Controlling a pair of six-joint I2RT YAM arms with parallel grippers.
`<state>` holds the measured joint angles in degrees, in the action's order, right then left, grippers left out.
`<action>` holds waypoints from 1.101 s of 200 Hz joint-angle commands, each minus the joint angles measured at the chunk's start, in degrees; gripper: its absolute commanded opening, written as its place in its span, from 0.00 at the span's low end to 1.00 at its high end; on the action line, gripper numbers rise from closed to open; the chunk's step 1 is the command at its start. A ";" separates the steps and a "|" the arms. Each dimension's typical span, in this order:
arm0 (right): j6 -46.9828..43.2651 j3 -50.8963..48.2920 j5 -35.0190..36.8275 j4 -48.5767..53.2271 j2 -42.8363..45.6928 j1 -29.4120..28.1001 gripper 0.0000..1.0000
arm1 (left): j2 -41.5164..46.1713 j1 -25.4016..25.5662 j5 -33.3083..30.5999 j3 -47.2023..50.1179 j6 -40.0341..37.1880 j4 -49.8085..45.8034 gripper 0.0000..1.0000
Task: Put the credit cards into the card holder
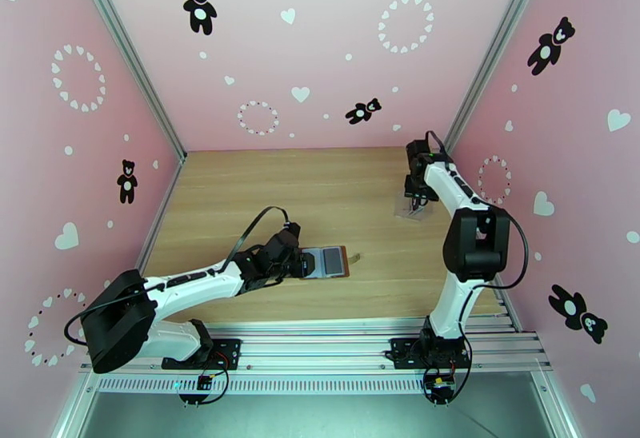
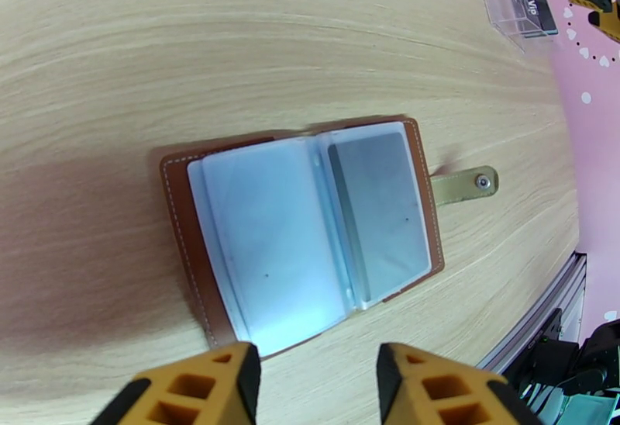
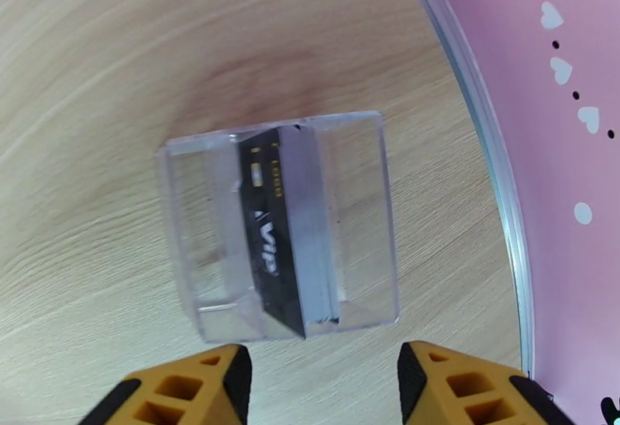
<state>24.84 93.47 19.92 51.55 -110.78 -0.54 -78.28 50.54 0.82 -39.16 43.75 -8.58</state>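
The open fingers of my right gripper line up across the dark credit card's thin edge, so they should keep going down into the clear case until they pinch the card.
The brown card holder (image 2: 180,209) lies open flat on the wooden table, greyish pockets up, with its snap tab (image 2: 465,184) pointing toward the right. A darker grey rectangle (image 2: 380,213) shows through its right pocket. My left gripper (image 2: 314,384) hovers at its near edge, open, nothing between the fingers. In the top view it is the left gripper (image 1: 306,262) beside the card holder (image 1: 328,261). A dark credit card (image 3: 270,240) with pale "VIP" lettering stands on edge inside a clear plastic case (image 3: 356,209). My right gripper (image 3: 322,388) hangs open just above that case.
The clear case (image 1: 412,209) sits at the table's right side, close to the pink wall and metal frame rail (image 3: 496,178). Bare wood lies between the card holder and the case. The aluminium base rail (image 1: 352,336) runs along the near edge.
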 commanded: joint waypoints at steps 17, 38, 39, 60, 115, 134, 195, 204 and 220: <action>-1.49 4.27 -3.64 2.47 -4.48 1.80 0.57 | -1.29 -0.45 0.22 -0.83 -0.25 0.07 0.46; -1.59 5.41 -4.45 2.62 -6.39 2.11 0.57 | -1.60 -0.45 0.03 -0.99 -0.24 -0.46 0.46; -1.57 5.41 -4.50 2.61 -6.43 2.07 0.57 | -1.56 -0.40 0.04 -1.00 -0.24 -0.47 0.46; -1.55 5.92 -4.17 2.50 -7.63 2.29 0.57 | -1.78 -0.46 0.23 -1.18 -0.38 -0.61 0.46; -1.71 7.53 -2.30 3.87 -9.88 2.64 0.57 | -3.19 -0.45 0.71 -1.53 0.03 -0.04 0.46; -1.46 7.67 -1.38 3.95 -10.13 2.82 0.57 | -3.66 -0.45 0.74 -1.62 0.07 0.10 0.46; -1.55 9.44 -0.71 4.55 -12.23 2.99 0.57 | -3.71 -0.45 0.50 -1.62 0.13 -0.38 0.46; -1.47 9.68 -0.42 4.69 -12.38 2.94 0.56 | -3.80 -0.45 0.48 -1.54 0.24 -0.30 0.46; -1.13 9.70 0.27 4.79 -12.11 2.96 0.56 | -3.88 -0.45 0.50 -1.45 0.25 -0.17 0.46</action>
<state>23.40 101.41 18.24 54.50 -121.82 2.26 -81.60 50.39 1.02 -39.27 43.75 -8.58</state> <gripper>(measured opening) 0.565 0.456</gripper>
